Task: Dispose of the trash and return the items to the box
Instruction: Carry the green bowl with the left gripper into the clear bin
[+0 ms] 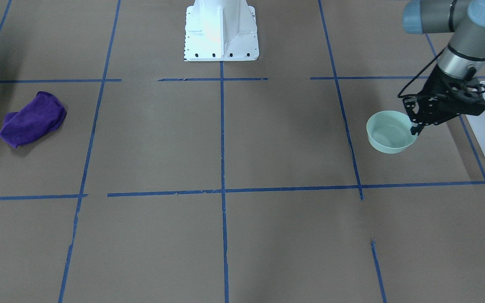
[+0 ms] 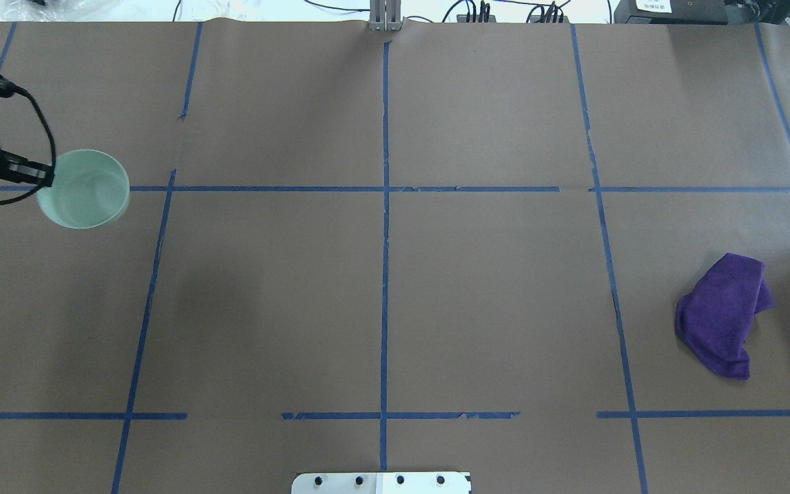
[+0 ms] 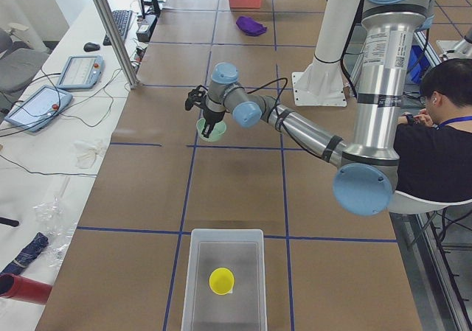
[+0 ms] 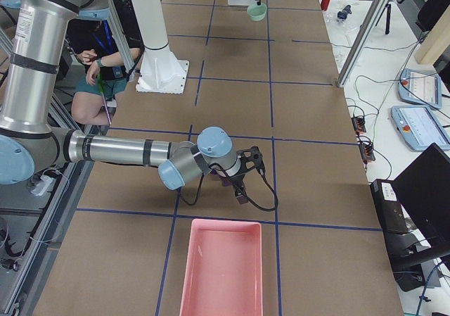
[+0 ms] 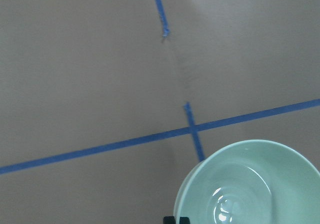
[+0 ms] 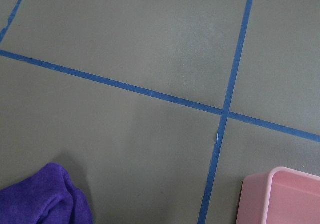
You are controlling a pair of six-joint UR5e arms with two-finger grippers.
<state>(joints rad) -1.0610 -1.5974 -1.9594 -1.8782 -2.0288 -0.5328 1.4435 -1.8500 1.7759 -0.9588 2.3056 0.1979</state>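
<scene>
I should keep carrying the mint-green bowl with my left gripper until the bowl hangs inside the frosted white box (image 3: 247, 290), which stands open with room (image 3: 227, 251) beside the yellow cup.
The pale mint-green bowl (image 1: 390, 134) hangs from my left gripper (image 1: 415, 127), which is shut on its rim. The overhead view shows the bowl (image 2: 86, 189) at the table's far left with the gripper (image 2: 49, 175) on its left edge. The left wrist view shows the empty bowl (image 5: 250, 184) from above. It is held well clear of the table. The frosted white box (image 3: 198, 272) stands at the table's end and holds the yellow cup (image 3: 221, 280). My right gripper (image 4: 239, 193) shows only in the exterior right view, well above the table; it is open.
A purple cloth (image 2: 724, 312) lies on the right side of the table, near a pink bin (image 4: 221, 267) at that end. The white robot base (image 1: 221, 29) stands at mid-table edge. A seated person (image 3: 442, 117) is beside the robot.
</scene>
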